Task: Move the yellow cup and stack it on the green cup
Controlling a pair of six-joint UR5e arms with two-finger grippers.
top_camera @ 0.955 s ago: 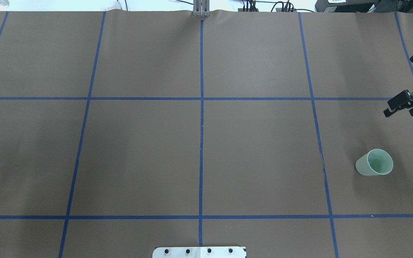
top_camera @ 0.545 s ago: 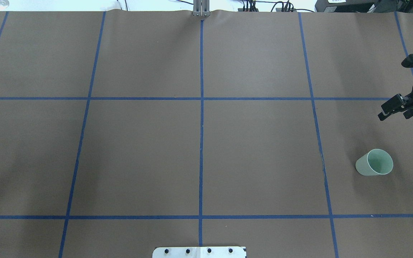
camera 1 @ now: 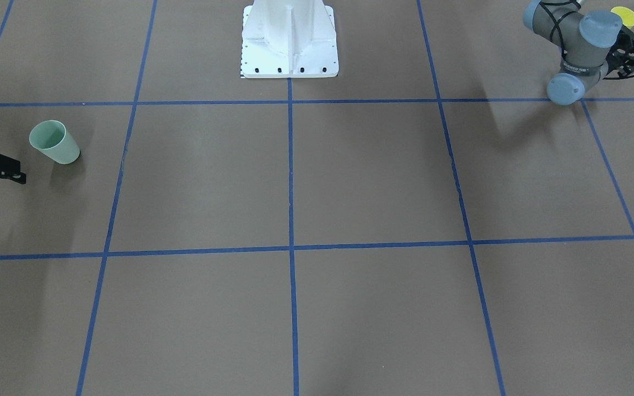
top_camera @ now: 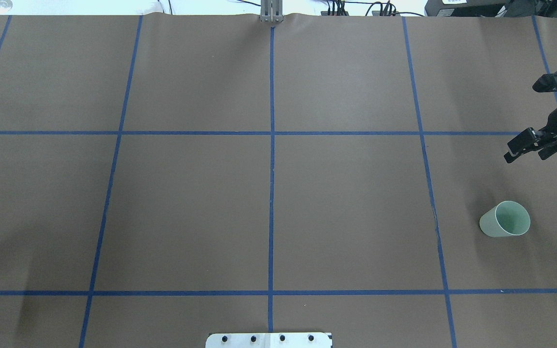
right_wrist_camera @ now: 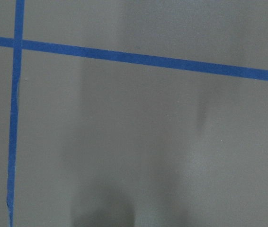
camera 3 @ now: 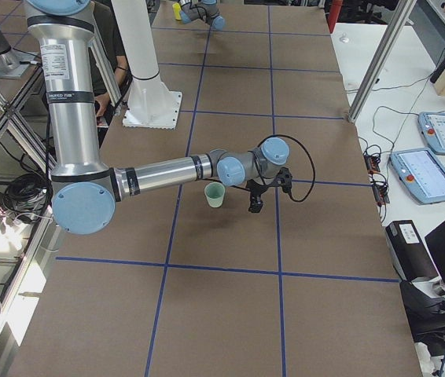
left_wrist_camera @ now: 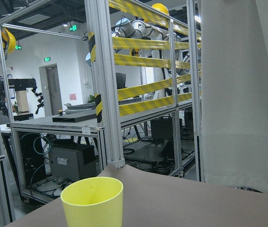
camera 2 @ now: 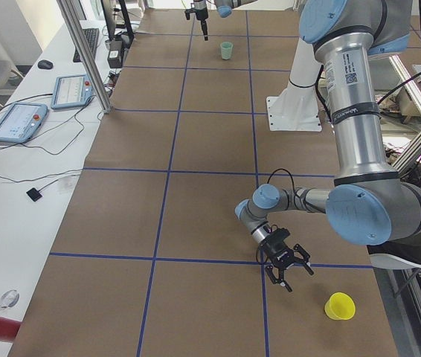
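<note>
I should expect the cup to be empty, with space for my right gripper's finger at the handover, because the yellow cup's wide opening (left_wrist_camera: 95,212) shows a plain inside (left_wrist_camera: 93,192).
The yellow cup (camera 2: 339,306) stands upright near the table corner on my left side; it also shows in the front view (camera 1: 624,16) and fills the lower part of the left wrist view (left_wrist_camera: 92,203). My left gripper (camera 2: 288,277) is open, low over the table, a short way from the yellow cup and apart from it. The green cup (top_camera: 505,220) stands upright on my right side, also seen in the front view (camera 1: 54,142). My right gripper (top_camera: 526,153) is open and empty, beyond the green cup and apart from it.
The white robot base (camera 1: 289,38) sits at the middle of my table edge. Blue tape lines (top_camera: 271,145) grid the brown table cover. A side desk with tablets (camera 2: 17,123) and a frame post (camera 2: 84,56) run along the far edge.
My right gripper has moved a little inward over the table, toward the left of the overhead view. The green cup has not moved.
</note>
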